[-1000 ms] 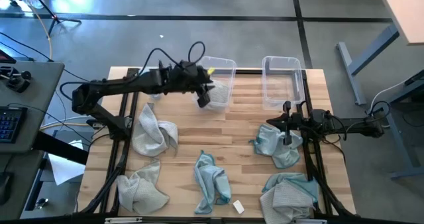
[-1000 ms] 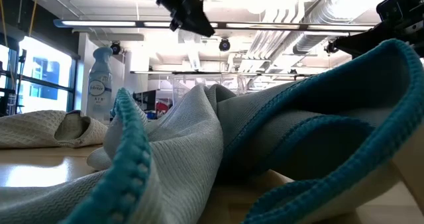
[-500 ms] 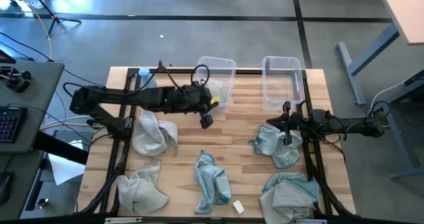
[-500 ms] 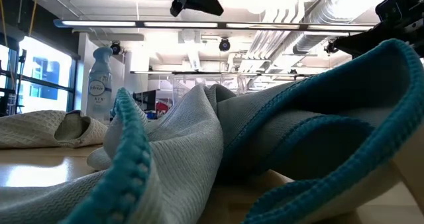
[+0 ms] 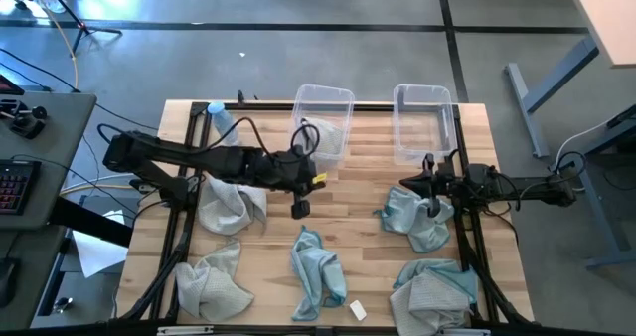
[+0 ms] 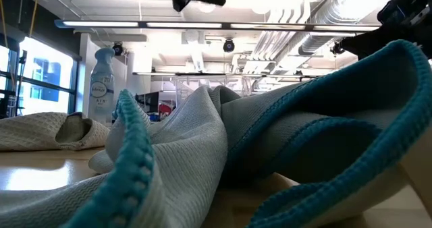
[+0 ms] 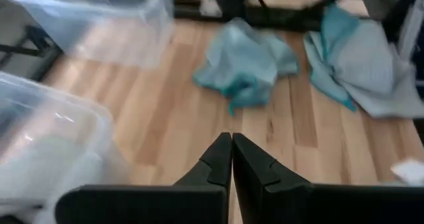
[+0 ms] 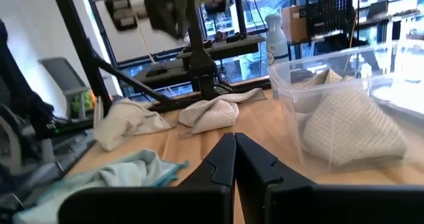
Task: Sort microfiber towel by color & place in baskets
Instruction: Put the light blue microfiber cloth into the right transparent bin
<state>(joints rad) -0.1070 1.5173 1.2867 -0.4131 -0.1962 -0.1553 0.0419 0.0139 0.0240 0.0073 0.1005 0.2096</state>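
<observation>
The robot's right gripper is pointing level toward the basket holding the grey towel (image 8: 344,118), so it should pull back and tilt down over the blue towel (image 5: 415,220) below before it grips.
My left gripper (image 5: 301,207) hangs shut and empty above bare table, between the left basket (image 5: 346,105) and a light blue towel (image 5: 318,266) nearer the front. It also shows shut in its wrist view (image 7: 232,144). A pale grey towel (image 5: 324,137) lies inside the left basket; the right basket (image 5: 424,99) looks empty. Two grey towels (image 5: 231,202) (image 5: 211,284) lie at the left. Blue towels (image 5: 415,219) (image 5: 434,291) lie at the right. My right gripper (image 8: 233,148) waits shut at the right (image 5: 407,184).
A spray bottle (image 5: 221,119) stands at the far left corner. A small white block (image 5: 358,311) lies near the front edge. Bare wood lies in the table's middle under my left gripper. In the low view a blue towel (image 6: 270,154) fills the foreground.
My left gripper has swung from over the left basket toward the table's near edge and a little down, out over the bare middle of the table, and its fingers have come together with nothing in them. The towels lie as before.
</observation>
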